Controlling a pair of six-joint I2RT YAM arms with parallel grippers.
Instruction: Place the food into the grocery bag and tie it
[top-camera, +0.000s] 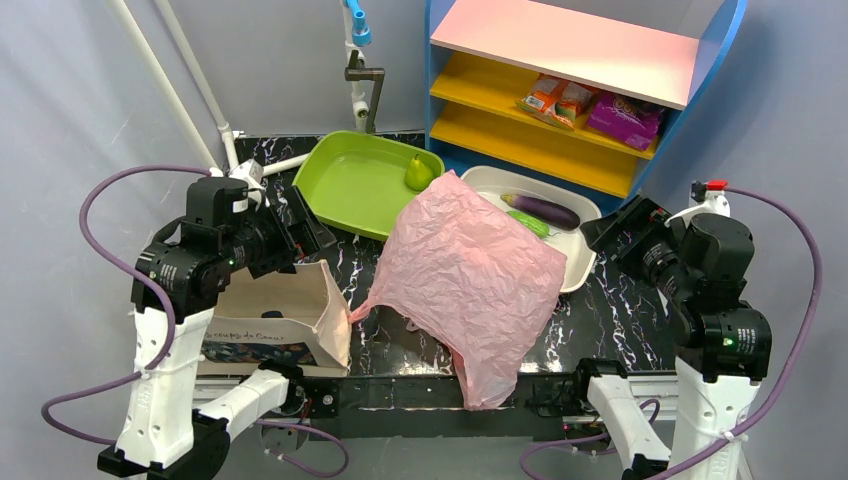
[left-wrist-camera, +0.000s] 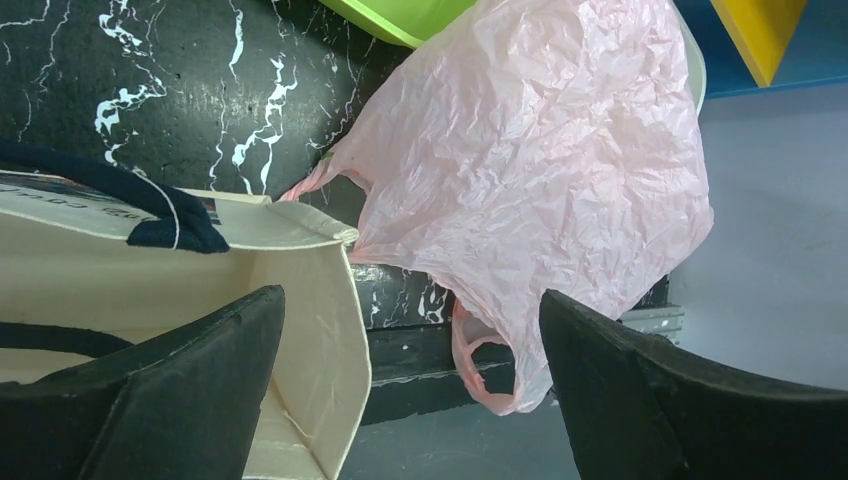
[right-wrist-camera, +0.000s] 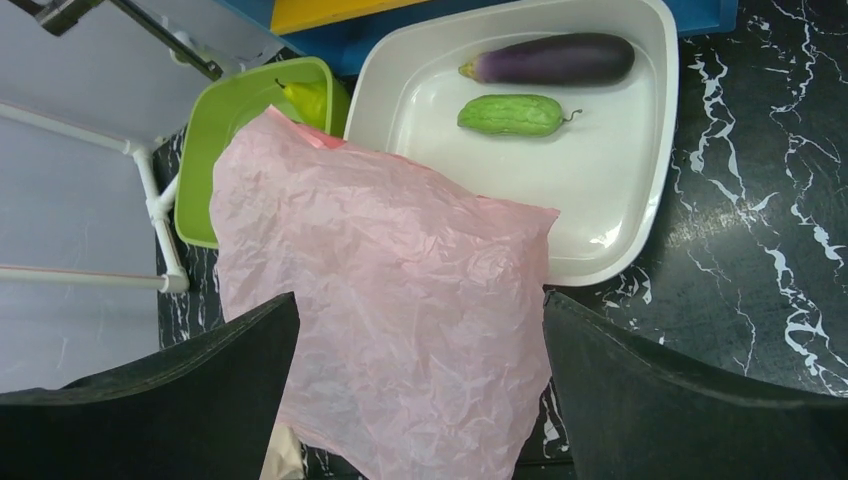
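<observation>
My right gripper should keep going toward the opening's upper layer (top-camera: 415, 307) until its fingers grasp it, since the pink grocery bag's opening edge lies free between its handles.
The pink grocery bag (top-camera: 470, 275) lies flat and crumpled across the middle of the table, its far edge over both trays. One loop handle (left-wrist-camera: 478, 372) hangs past the table's front edge. The food is apart from it: a yellow-green pear (top-camera: 418, 173) in the green tray (top-camera: 345, 190), a purple eggplant (top-camera: 545, 209) and a green vegetable (top-camera: 528, 223) in the white tray (top-camera: 582, 262). My left gripper (top-camera: 305, 228) hovers open above the beige canvas tote, holding nothing. My right gripper (top-camera: 605, 233) is open over the white tray's right end, also with nothing in it.
A beige canvas tote (top-camera: 290, 310) with dark handles stands at the near left, beside the bag. A blue shelf unit (top-camera: 560, 150) holding snack packets (top-camera: 560, 98) rises at the back right. White frame poles (top-camera: 215, 110) stand at the back left.
</observation>
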